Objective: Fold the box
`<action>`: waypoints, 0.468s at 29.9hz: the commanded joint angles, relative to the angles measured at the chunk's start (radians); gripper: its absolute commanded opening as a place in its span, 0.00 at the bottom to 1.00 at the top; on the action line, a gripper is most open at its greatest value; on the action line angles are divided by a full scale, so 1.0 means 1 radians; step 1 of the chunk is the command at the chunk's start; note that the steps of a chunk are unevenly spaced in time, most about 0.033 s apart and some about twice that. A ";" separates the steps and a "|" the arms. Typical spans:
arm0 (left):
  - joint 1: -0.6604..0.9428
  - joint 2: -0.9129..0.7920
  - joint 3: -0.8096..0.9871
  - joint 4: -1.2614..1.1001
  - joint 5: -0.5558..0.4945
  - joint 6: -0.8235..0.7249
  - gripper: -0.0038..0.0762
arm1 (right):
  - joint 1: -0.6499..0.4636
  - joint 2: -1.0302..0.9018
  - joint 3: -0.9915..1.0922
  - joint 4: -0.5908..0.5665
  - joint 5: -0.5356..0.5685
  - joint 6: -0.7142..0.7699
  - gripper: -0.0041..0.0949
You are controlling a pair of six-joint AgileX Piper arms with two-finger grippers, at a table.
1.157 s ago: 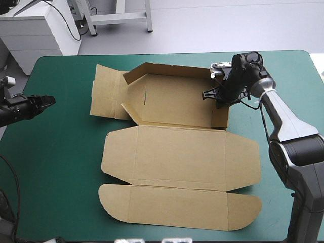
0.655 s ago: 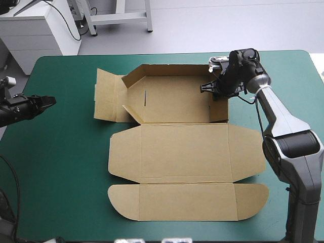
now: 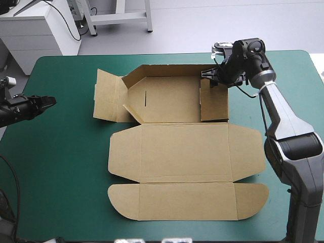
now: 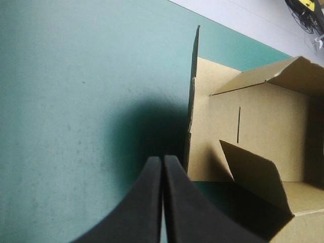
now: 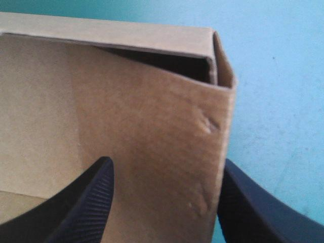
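I expect the lid panels (image 3: 186, 153) to trail along, still spread out, when I pull the end of the box, because a crease (image 3: 185, 123) joins them to the box.
The brown box (image 3: 177, 152) lies mid-table. Its tray (image 3: 167, 96) has raised walls on the far side, and its lid panels are spread flat toward the front edge. The right end flap (image 3: 212, 101) leans inward over the tray floor. My right gripper (image 3: 215, 77) is at the tray's far right corner. In the right wrist view it (image 5: 166, 167) stands open, and the doubled end wall (image 5: 152, 116) rises between its fingers. My left gripper (image 3: 50, 101) hovers shut near the table's left edge, apart from the box. In the left wrist view it (image 4: 162, 161) points at the half-raised left end flap (image 4: 192, 101).
A strip of teal-green cover (image 3: 71, 142) separates my left gripper from the box. The table's far edge (image 3: 167, 54) runs close behind the tray. A white cabinet (image 3: 35, 30) stands beyond the far left corner.
The box slid slightly right and squared up. My right gripper moved toward the far edge, and the right end flap folded inward over the tray. The left arm stayed still.
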 commanded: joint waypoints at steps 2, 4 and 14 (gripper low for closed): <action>0.001 -0.034 -0.025 -0.070 0.015 -0.005 0.04 | -0.003 -0.119 0.048 0.014 0.009 -0.005 0.60; 0.001 -0.034 -0.025 -0.070 0.015 -0.005 0.04 | -0.003 -0.138 0.090 0.021 0.009 -0.007 0.60; 0.001 -0.034 -0.025 -0.075 0.018 -0.005 0.04 | -0.003 -0.186 0.305 0.062 0.007 -0.003 0.60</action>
